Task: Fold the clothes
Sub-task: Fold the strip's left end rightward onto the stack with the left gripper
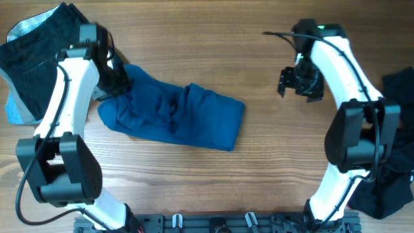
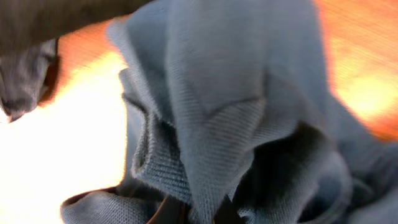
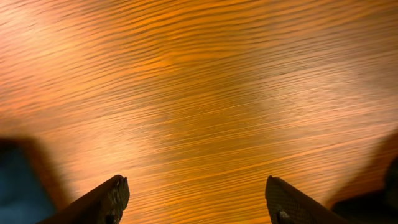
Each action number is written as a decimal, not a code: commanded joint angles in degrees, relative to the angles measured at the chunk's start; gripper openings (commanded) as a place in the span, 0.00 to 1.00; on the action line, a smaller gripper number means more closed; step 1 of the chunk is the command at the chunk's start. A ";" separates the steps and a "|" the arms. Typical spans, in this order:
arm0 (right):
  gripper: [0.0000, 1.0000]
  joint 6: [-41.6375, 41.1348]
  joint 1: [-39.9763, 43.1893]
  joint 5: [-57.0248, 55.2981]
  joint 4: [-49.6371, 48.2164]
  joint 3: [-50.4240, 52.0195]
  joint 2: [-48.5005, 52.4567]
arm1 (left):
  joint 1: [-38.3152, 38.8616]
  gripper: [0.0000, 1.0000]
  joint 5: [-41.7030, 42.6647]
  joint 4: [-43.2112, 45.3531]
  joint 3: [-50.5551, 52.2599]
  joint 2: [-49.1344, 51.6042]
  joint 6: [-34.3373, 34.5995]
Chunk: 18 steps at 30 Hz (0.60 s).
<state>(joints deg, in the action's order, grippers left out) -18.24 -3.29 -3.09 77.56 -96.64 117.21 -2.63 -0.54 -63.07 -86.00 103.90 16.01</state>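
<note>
The blue garment's left end (image 1: 139,110) is in my left gripper near the dark pile and the rest already lies in the middle, so next my left gripper should fold that end rightward onto the rest and open.
A blue garment (image 1: 174,116) lies crumpled across the wooden table, left of centre. My left gripper (image 1: 118,83) is at its upper left end and is shut on a fold of the blue cloth (image 2: 211,124), which fills the left wrist view; the fingertips (image 2: 198,211) are pinched on it at the bottom edge. My right gripper (image 1: 299,83) hovers over bare table at the upper right, apart from the garment. Its fingers (image 3: 196,202) are wide open and empty above the wood.
A pile of dark clothes (image 1: 39,45) with a light blue piece lies at the far left corner. Another dark pile (image 1: 398,162) lies at the right edge. A dark cloth (image 2: 25,81) shows at the left of the left wrist view.
</note>
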 commanded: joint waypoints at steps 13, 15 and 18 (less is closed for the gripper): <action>0.77 3.23 1.44 0.15 -0.57 -0.37 -0.33 | 46.21 0.04 4.13 9.49 -4.15 3.17 10.14; 0.77 4.48 1.42 3.41 -0.35 -0.37 -0.33 | 46.29 0.04 3.21 9.09 -4.15 3.17 9.94; 0.77 6.25 1.44 7.02 -0.61 -0.37 -0.33 | 46.47 0.04 3.30 4.33 -4.15 3.17 9.97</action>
<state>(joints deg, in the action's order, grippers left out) -13.89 -1.61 0.54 77.12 -96.62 117.21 43.55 3.14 -55.09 -89.25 106.94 24.82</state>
